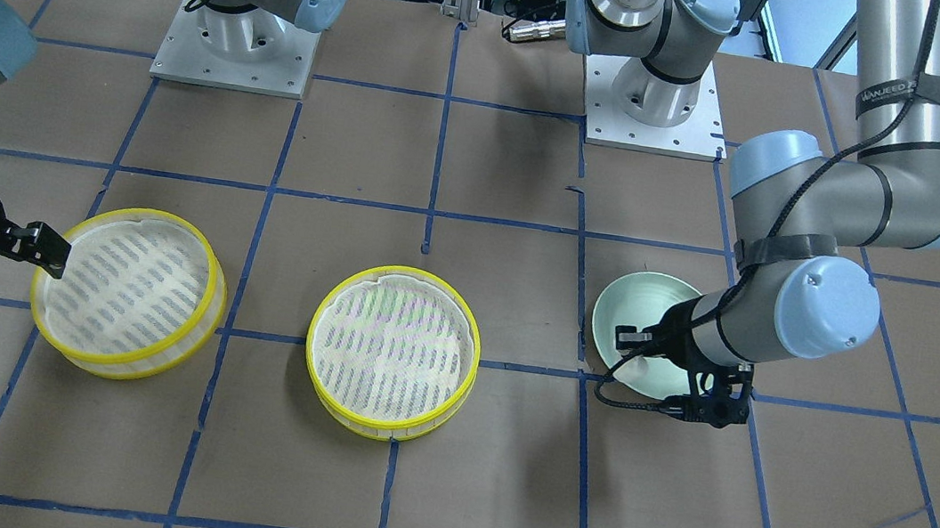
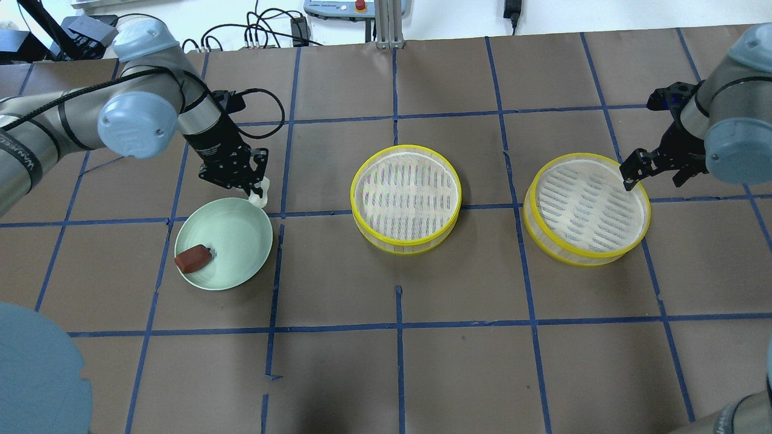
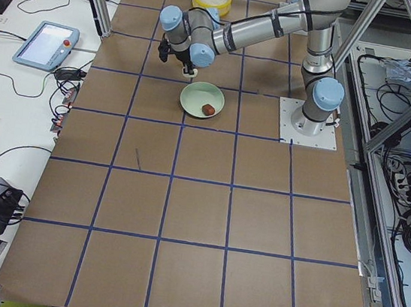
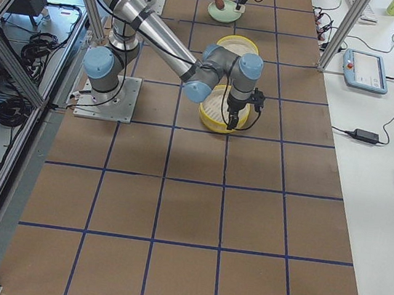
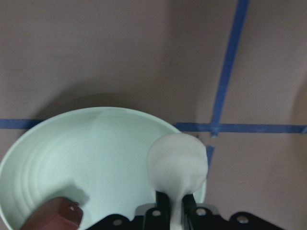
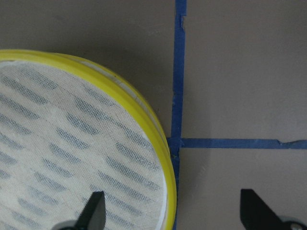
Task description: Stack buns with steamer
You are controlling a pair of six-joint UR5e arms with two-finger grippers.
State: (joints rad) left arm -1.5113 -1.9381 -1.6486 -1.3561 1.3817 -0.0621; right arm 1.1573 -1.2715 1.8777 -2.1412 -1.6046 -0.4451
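Note:
My right gripper will stack the tray at my right gripper point(image 1: 129, 293), and that tray will rest on top, rim over rim, because the steamer trays have matching yellow rims point(image 1: 387, 424).
My left gripper point(image 2: 258, 191) is shut on the white bun point(image 5: 177, 163) and holds it over the far rim of the pale green plate point(image 2: 235, 232). The reddish-brown bun point(image 2: 193, 259) lies on that plate near its front left; it also shows in the left wrist view point(image 5: 53, 213). Two empty steamer trays stand on the table, one in the middle point(image 2: 406, 199) and one to the right point(image 2: 586, 208). My right gripper point(image 2: 636, 170) is open at the right tray's far right edge. One finger point(image 6: 93, 211) is over the tray's base and the other point(image 6: 256, 211) is outside the yellow rim point(image 6: 144, 120).
The table is brown paper with a grid of blue tape lines point(image 2: 398, 325). Both arm bases point(image 1: 238, 38) stand at the robot's edge. Cables and a control box point(image 2: 338, 9) lie beyond the far edge.

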